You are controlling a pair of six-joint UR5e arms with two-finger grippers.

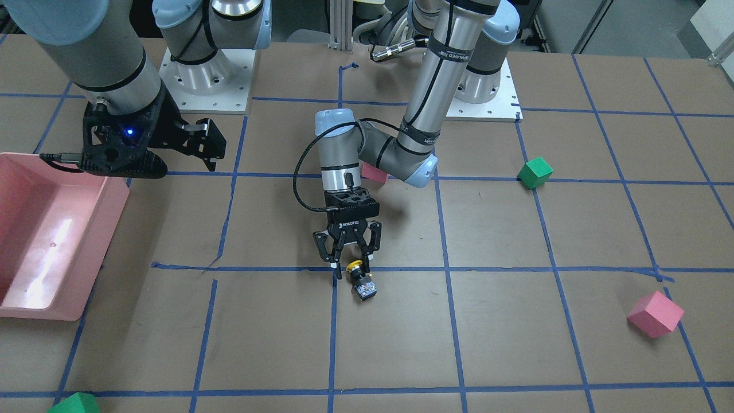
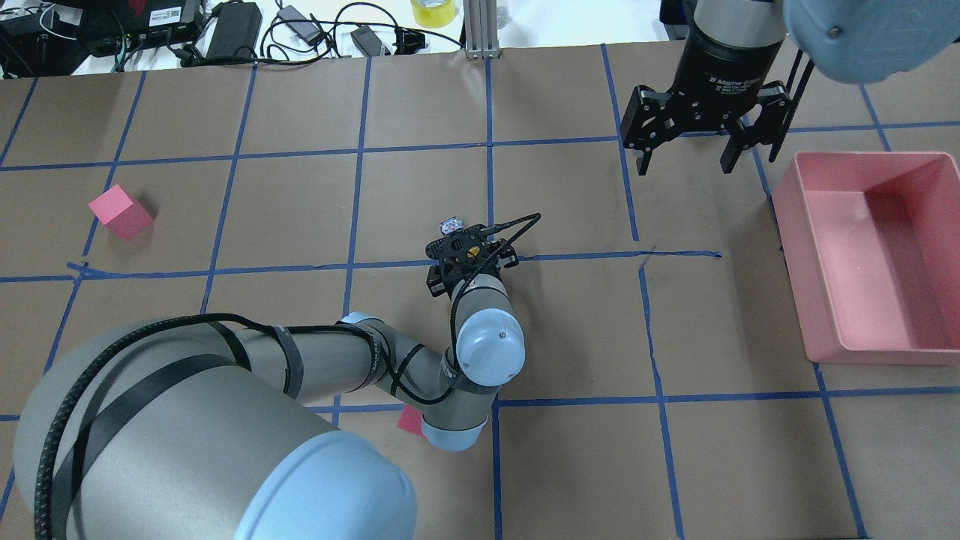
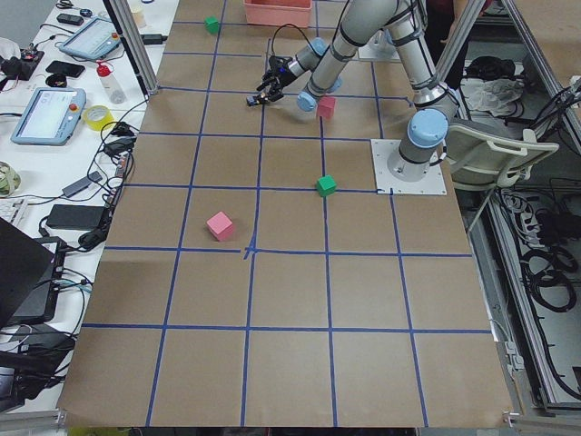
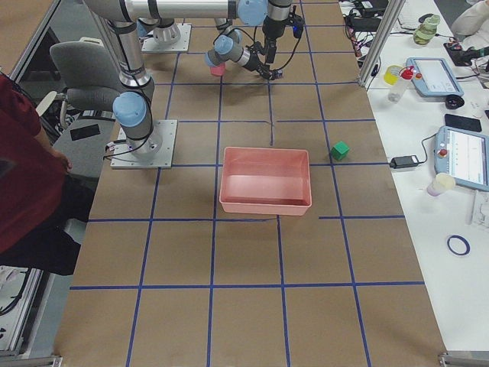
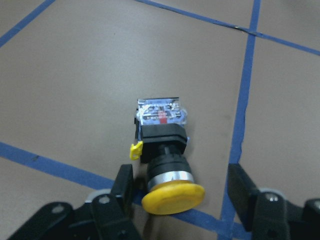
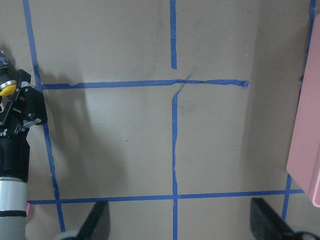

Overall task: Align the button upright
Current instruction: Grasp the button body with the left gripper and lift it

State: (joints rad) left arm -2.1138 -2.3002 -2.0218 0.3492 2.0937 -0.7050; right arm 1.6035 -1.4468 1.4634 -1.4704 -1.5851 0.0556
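Observation:
The button [image 1: 359, 278] will stand steady on the whitish terminal base [image 1: 366, 289], yellow cap up, when the robot turns it upright, because that base is broad and squared off.
The button [image 5: 162, 150] lies on its side on the brown table. Its yellow cap points toward my left gripper and its whitish terminal base points away. It also shows in the front view [image 1: 362, 282] and partly in the overhead view [image 2: 452, 223]. My left gripper [image 5: 182, 192] [image 1: 351, 268] [image 2: 469, 251] is low over the table and open. Its fingers [image 5: 125, 182] stand on either side of the yellow cap with small gaps. My right gripper [image 2: 684, 161] is open and empty, hovering near the pink bin, far from the button.
A pink bin [image 2: 795, 217] [image 1: 114, 201] stands on the robot's right. Pink cubes [image 2: 120, 212] [image 1: 374, 172] and green cubes [image 1: 535, 172] [image 1: 74, 403] are scattered around. Blue tape lines grid the table.

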